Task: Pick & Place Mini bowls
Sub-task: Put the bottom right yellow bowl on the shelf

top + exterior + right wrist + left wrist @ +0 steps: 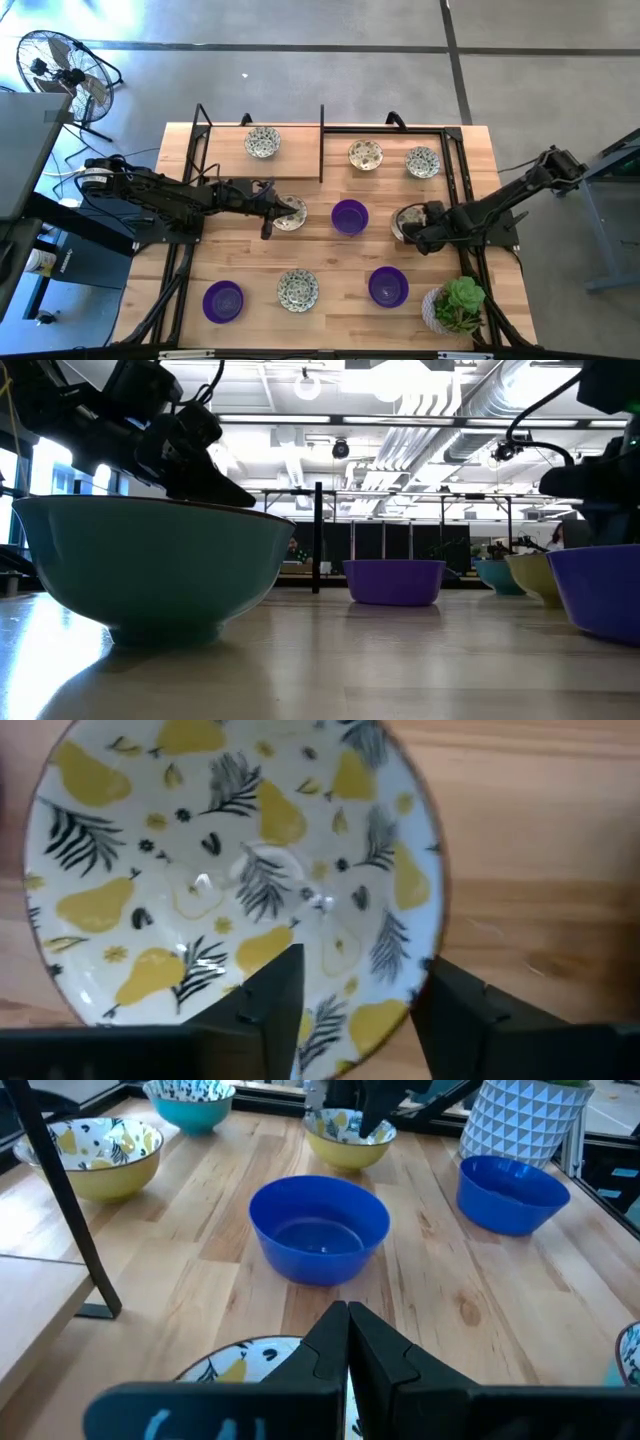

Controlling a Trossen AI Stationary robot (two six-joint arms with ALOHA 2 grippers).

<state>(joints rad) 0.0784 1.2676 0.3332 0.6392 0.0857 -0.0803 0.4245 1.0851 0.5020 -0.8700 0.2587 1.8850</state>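
The patterned bowl (403, 217) under my right gripper is far from my left gripper, so next I bring it across and grasp its opposite rim (54, 762) with my left gripper.
Several cream patterned mini bowls and three purple ones stand on the wooden table. My left gripper (270, 212) (348, 1330) is shut and points toward the table's right, over the rim of a patterned bowl (294, 213) (235, 1365) at mid-table. My right gripper (418, 236) (350, 1005) is open above another patterned bowl (405, 215) (230, 870). One of its fingers (270, 1005) is over the bowl's inside and the other (465, 1020) is outside the rim (432, 920). Both bowls rest on their bases. My left gripper has its shut fingers (330, 1345) lying over the patterned bowl's rim (290, 1342), coming level from the table's left. Whether they touch it, I cannot tell. The bowl stands upright on the table.
A purple bowl (349, 216) (318, 1230) stands between the two grippers. More bowls: patterned (263, 142), (365, 155), (422, 161), (297, 290); purple (222, 301), (388, 286). A potted plant (455, 305) is at the near right corner. A black metal frame (322, 140) stands along the far part.
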